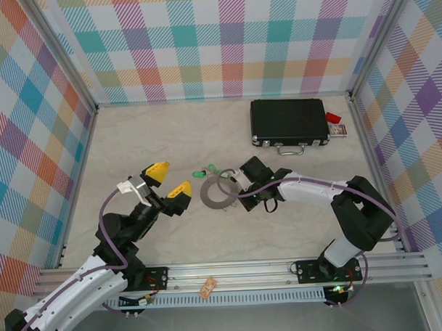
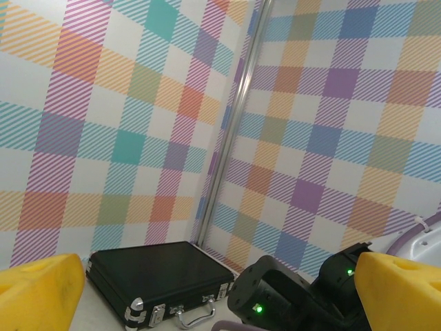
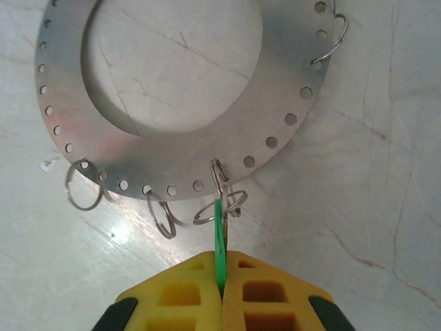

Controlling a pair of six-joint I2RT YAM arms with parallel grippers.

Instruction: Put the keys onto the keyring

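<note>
I carry on pulling the key clear of the keyring's rim with my right gripper and let go of it there, because the green key's loop (image 3: 220,203) is linked through the split ring.
The keyring (image 3: 172,155) is a wide flat grey ring with small holes along its rim, lying on the table; it also lies mid-table (image 1: 217,192). Small wire split rings (image 3: 162,217) hang from its near edge. My right gripper (image 3: 220,276) is shut on a green key (image 3: 219,231) tag held edge-on, its tip at a split ring (image 3: 219,189) on the band. Seen from above, the right gripper (image 1: 236,187) sits at the ring's right edge. Other green key tags (image 1: 206,169) lie just behind the ring. My left gripper (image 1: 169,180) stands open to the ring's left, with nothing in it.
A black case (image 1: 288,123) with a metal handle lies at the back right, also visible as the case (image 2: 158,276). A small red item (image 1: 336,121) sits beside it. Checked walls close in the table on three sides. The right arm's wrist (image 2: 289,296) lies ahead of my left fingers (image 2: 41,293).
</note>
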